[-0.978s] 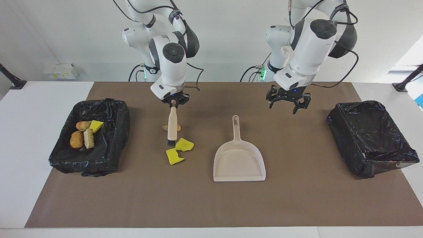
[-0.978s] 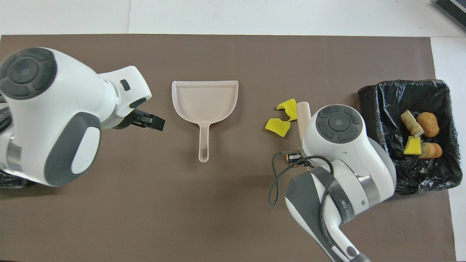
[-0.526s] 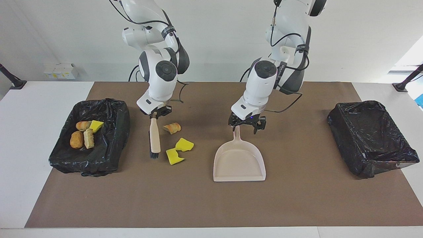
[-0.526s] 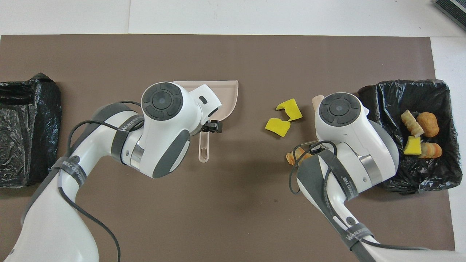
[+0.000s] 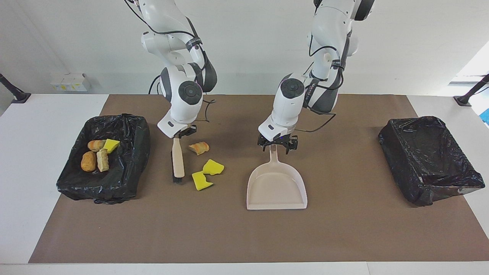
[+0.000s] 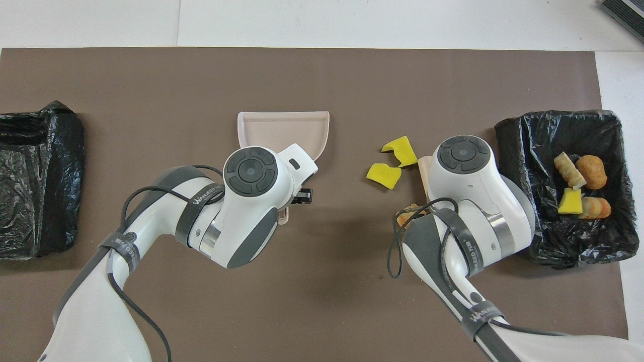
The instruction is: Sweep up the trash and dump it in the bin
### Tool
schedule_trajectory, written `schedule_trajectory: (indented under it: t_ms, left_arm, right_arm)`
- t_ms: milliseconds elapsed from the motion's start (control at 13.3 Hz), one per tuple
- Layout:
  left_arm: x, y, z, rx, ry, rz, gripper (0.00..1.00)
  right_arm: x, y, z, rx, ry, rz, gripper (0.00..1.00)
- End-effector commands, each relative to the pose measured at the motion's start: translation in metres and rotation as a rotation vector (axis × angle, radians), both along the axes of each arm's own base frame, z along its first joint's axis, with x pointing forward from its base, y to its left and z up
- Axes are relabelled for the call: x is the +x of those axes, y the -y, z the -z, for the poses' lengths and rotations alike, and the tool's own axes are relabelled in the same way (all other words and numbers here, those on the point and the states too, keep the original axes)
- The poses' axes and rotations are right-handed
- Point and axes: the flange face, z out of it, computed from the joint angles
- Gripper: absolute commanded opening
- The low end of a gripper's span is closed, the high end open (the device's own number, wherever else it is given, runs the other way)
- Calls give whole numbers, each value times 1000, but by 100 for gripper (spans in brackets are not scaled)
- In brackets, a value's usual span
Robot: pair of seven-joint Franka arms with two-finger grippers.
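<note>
My left gripper needs to turn the dustpan's open edge (image 5: 277, 208) toward the trash before my right gripper sweeps the bread-like lump (image 5: 199, 148), because that edge points past the trash.
Three pieces of trash lie on the brown mat: a bread-like lump (image 5: 199, 147) (image 6: 405, 217) and two yellow sponge chunks (image 5: 212, 167) (image 5: 201, 180) (image 6: 400, 151) (image 6: 384, 176). Beside them, toward the right arm's end, stands the beige brush (image 5: 177, 158) (image 6: 425, 171), bristles on the mat. My right gripper (image 5: 179, 133) is shut on the top of its handle. The beige dustpan (image 5: 276, 185) (image 6: 282, 130) lies flat mid-table. My left gripper (image 5: 277, 146) (image 6: 301, 195) is down at the end of its handle. The black-lined bin (image 5: 130, 152) (image 6: 508, 136) holds several scraps (image 5: 88, 161).
A second black-lined bin (image 5: 428, 160) (image 6: 35, 176) sits at the left arm's end of the table, with nothing showing inside it. White table (image 5: 38, 152) borders the mat on both ends.
The left arm swung in from the air and lowered its gripper onto the dustpan handle's end. The right arm carried the brush sideways toward its bin, off the sponge chunks.
</note>
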Motion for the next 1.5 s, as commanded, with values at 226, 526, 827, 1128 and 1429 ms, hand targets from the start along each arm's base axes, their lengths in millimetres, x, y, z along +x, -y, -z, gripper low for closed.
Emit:
schedule_trajectory:
  t_ms: [226, 526, 827, 1128, 1429]
  left_arm:
    - [-15, -10, -4, 45, -14, -1, 0]
    - [6, -28, -19, 49, 12, 177, 0]
    - [30, -62, -54, 83, -54, 368, 0]
    - [31, -82, -66, 88, -85, 635, 0]
    - [13, -101, -55, 137, -128, 979, 0]
  right_arm:
    - [3, -20, -14, 195, -40, 104, 0]
    - [11, 12, -96, 184, -4, 152, 0]
    - [-12, 50, -88, 4, 16, 28, 0]
    - [-34, 30, -30, -1, 18, 41, 0]
    - [-39, -3, -12, 140, -43, 191, 0]
